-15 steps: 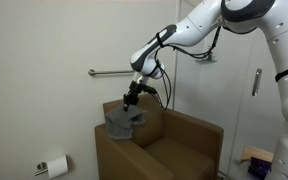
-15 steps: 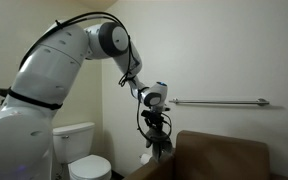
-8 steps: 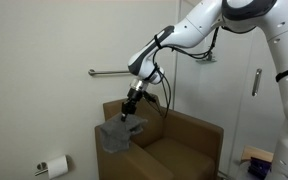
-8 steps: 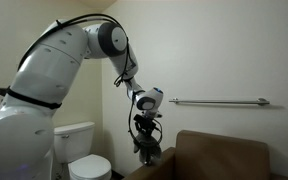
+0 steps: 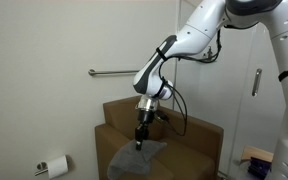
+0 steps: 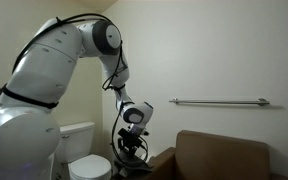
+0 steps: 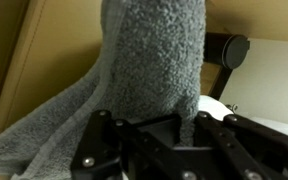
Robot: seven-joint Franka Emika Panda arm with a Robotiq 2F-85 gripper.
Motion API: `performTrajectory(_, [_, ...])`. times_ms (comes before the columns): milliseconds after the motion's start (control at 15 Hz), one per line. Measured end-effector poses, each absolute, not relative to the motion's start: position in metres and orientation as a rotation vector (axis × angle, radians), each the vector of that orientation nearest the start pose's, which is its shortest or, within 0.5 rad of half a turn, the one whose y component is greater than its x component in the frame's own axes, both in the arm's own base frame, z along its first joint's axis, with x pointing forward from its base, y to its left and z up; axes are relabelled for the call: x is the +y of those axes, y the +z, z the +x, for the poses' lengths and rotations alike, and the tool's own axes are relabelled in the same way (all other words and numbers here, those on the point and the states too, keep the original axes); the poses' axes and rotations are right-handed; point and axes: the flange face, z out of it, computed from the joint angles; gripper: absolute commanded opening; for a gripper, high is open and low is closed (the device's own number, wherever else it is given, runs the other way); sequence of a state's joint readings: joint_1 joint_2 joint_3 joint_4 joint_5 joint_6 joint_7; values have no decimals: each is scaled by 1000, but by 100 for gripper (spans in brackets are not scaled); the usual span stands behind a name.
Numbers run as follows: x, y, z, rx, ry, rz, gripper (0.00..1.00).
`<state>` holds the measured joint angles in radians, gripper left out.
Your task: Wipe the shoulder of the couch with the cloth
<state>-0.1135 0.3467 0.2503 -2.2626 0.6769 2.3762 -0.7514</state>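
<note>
My gripper should turn back and wipe along the couch's arm toward the backrest's near corner, because the grey cloth is far forward on the arm.
A grey terry cloth hangs from my gripper over the front of the brown couch. In the wrist view the cloth fills the middle and runs down between my black fingers, which are shut on it. The couch's tan arm lies to the left there. In an exterior view my gripper is low beside the couch's arm; the cloth is hard to make out there.
A metal grab bar runs along the wall behind the couch. A white toilet stands next to the couch. A toilet paper holder is on the wall at lower left. A door is at right.
My gripper has moved with the cloth from the couch's top back corner down and forward along the arm, to low over the front of the couch.
</note>
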Motion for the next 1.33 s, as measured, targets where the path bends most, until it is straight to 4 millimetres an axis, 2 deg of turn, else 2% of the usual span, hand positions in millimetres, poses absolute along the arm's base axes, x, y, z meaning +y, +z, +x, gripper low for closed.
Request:
performTrajectory(267, [68,190,483,-431,190,-2641,5])
performTrajectory(400, [64,178,471,-414,243,-2647,5])
performTrajectory(667, [64,129,449,-378,376,-2623,5])
performTrajectory(800, [64,101,449,-357,403,-2626,5])
performTrajectory(933, [63,83,464,-350,390,-2642,5])
performTrajectory(1000, [65,81,475,-345,390,-2647,5])
performTrajectory(1133, [67,87,504,-338,352,-2678,4])
performTrajectory(1333, [66,96,563,-310,246,-2755,5])
